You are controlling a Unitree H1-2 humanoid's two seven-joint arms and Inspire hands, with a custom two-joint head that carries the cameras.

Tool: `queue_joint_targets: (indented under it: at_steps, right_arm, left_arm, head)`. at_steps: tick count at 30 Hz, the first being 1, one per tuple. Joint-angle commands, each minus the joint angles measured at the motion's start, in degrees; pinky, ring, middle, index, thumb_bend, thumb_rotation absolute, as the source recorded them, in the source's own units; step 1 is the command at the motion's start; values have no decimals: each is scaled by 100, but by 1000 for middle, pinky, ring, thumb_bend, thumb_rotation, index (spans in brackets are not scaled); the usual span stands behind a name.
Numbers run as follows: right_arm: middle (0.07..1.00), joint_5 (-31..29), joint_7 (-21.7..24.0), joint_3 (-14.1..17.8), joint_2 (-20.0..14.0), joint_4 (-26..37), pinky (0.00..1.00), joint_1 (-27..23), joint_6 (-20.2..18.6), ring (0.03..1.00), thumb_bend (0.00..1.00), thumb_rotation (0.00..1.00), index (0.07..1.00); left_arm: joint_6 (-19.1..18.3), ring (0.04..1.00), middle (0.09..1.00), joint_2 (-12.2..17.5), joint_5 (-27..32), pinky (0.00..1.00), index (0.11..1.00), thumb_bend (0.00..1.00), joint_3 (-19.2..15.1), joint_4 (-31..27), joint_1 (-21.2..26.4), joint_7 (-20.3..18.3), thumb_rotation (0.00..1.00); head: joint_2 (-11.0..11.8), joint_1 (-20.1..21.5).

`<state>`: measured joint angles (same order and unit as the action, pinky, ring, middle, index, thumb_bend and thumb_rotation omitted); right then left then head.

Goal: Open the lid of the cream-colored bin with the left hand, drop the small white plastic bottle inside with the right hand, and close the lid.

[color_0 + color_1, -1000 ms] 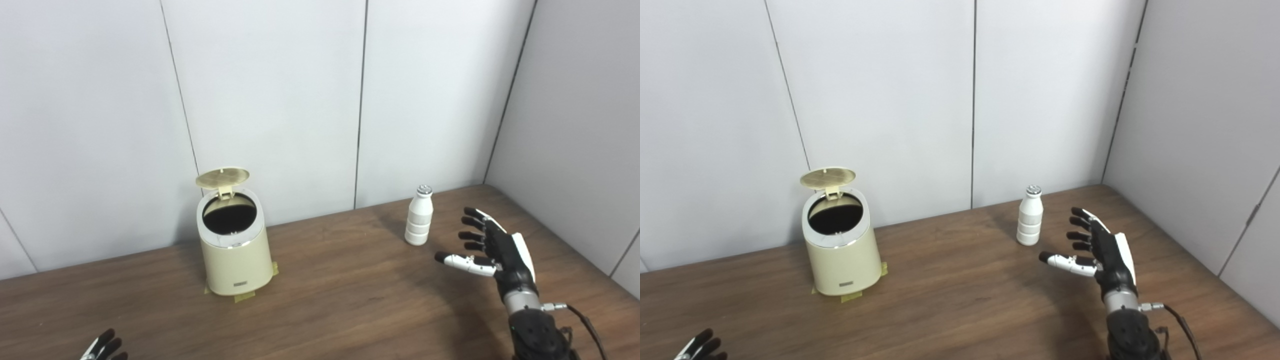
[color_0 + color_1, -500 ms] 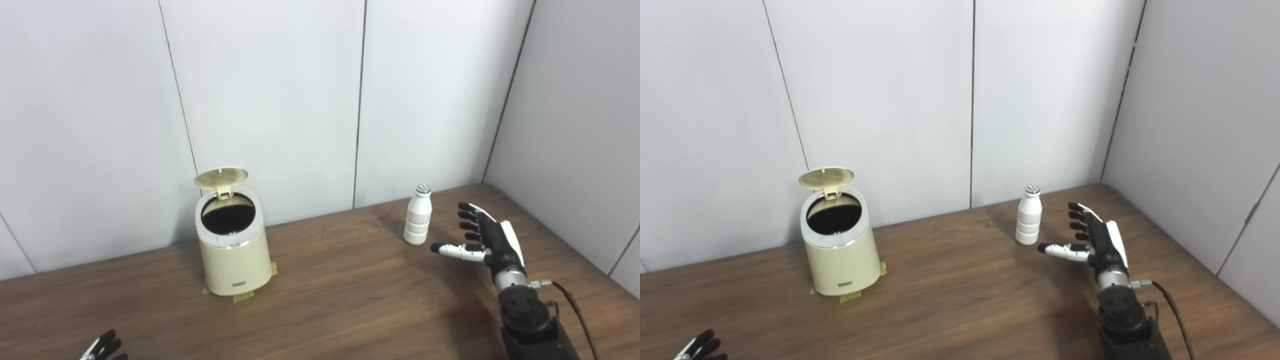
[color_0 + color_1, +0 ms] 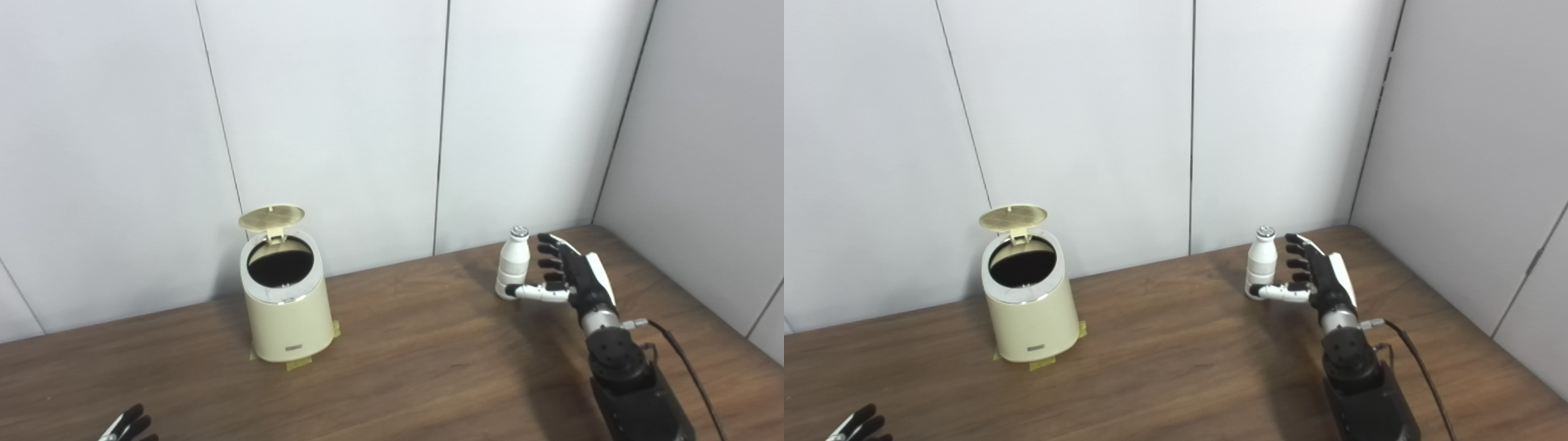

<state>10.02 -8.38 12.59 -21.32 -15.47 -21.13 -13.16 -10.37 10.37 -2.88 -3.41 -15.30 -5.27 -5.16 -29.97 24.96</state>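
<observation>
The small white plastic bottle is much narrower than the cream-colored bin's opening, so I expect the bottle to tip over inside when I drop it.
The cream-colored bin stands on the wooden table left of centre, its round lid tipped up and the dark inside showing. The small white plastic bottle stands upright at the back right. My right hand is open right beside the bottle, fingers spread to its right and the thumb across its base in front. My left hand shows only as fingertips at the bottom left edge, far from the bin.
Grey wall panels close off the back and the right side of the table. Tape tabs hold the bin's base to the table. A cable runs from my right wrist.
My right hand has moved forward and left from the open table to the bottle, its thumb now in front of the bottle's base. The bin, lid and left hand have not moved.
</observation>
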Motion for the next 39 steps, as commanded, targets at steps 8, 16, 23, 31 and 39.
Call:
queue_joint_targets:
  at_steps: [8,16,23,31,39]
  right_arm:
    - [833,30,-93,-87,-240,-372,678,-483,437,766,918,82,838]
    - [833,-24,4,-149,-348,-504,687,-653,479,787,914,138,819]
    - [817,99,-12,-268,-452,-481,684,-683,378,773,902,147,805]
    - [794,173,37,-383,-515,-564,654,-756,489,738,865,108,784]
    - [746,238,31,-589,-663,-812,664,-850,836,708,848,69,745]
  left_arm:
    - [-288,821,880,57,0,680,928,468,39,-282,-74,-40,567]
    - [-397,831,881,80,-28,699,923,524,86,-418,-139,-68,619]
    - [-587,839,886,86,-111,709,927,495,150,-593,-131,-48,609]
    - [-603,847,895,108,-168,719,934,439,184,-653,-143,-47,596]
    - [-528,840,889,95,-151,695,924,433,217,-670,-164,-78,607]
  head:
    - [-25,-26]
    - [-59,-99]
    - [-63,-106]
    - [-84,-138]
    - [-111,-161]
